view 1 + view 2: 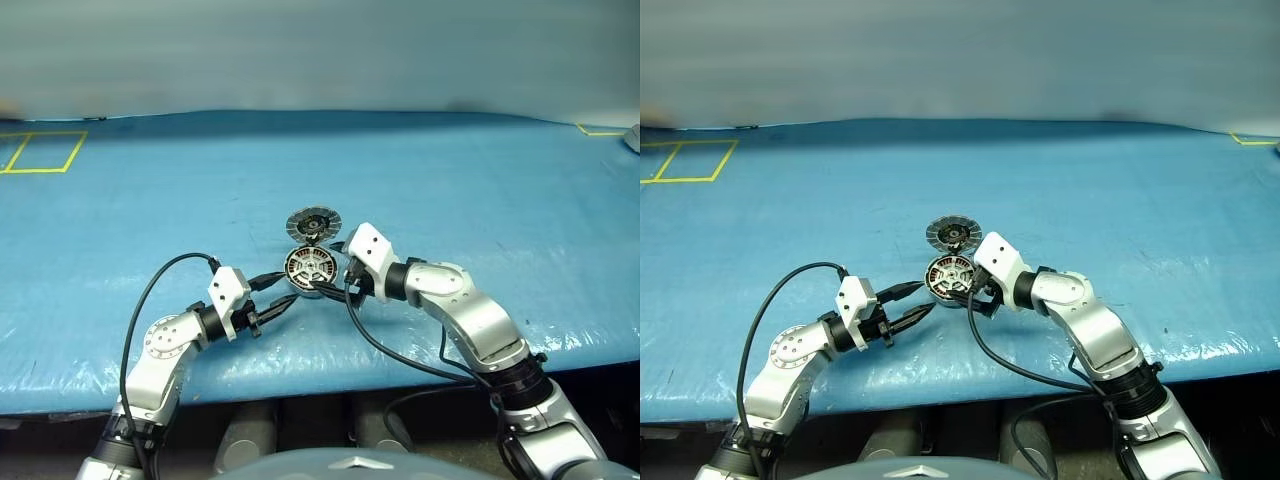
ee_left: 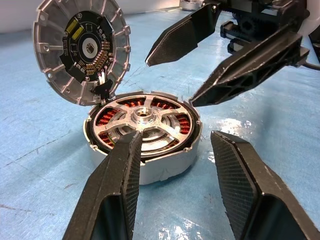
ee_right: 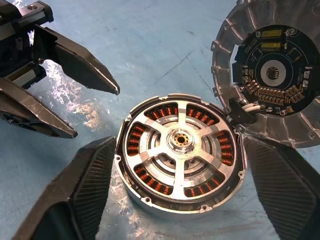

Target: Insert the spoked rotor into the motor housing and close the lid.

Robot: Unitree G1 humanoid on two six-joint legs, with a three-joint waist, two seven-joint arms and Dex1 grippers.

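I expect the lid [image 3: 272,72] to sit flush when I close it, with the wires hidden inside, because short wires [image 3: 251,107] connect the lid to the motor housing's rim.
The motor housing [image 3: 165,207] stands on the blue table cover, and the spoked rotor [image 3: 150,150] lies flat inside it, with copper windings showing between its spokes. The lid [image 3: 270,70] stands tipped open on the housing's far side, with its striped inner face and dark centre showing. My right gripper [image 3: 179,142] is open and reaches in from the right, one finger on each side of the housing. My left gripper [image 2: 177,137] is open and empty and points at the housing from the near left, its fingertips [image 2: 131,145] just short of the rim.
Blue sheeting covers the whole table [image 1: 450,180]. Yellow tape squares [image 1: 40,150] mark its far left and a yellow corner [image 1: 598,130] its far right. The table's front edge [image 1: 330,375] runs just below both arms. Black cables [image 1: 140,310] loop from the wrists.
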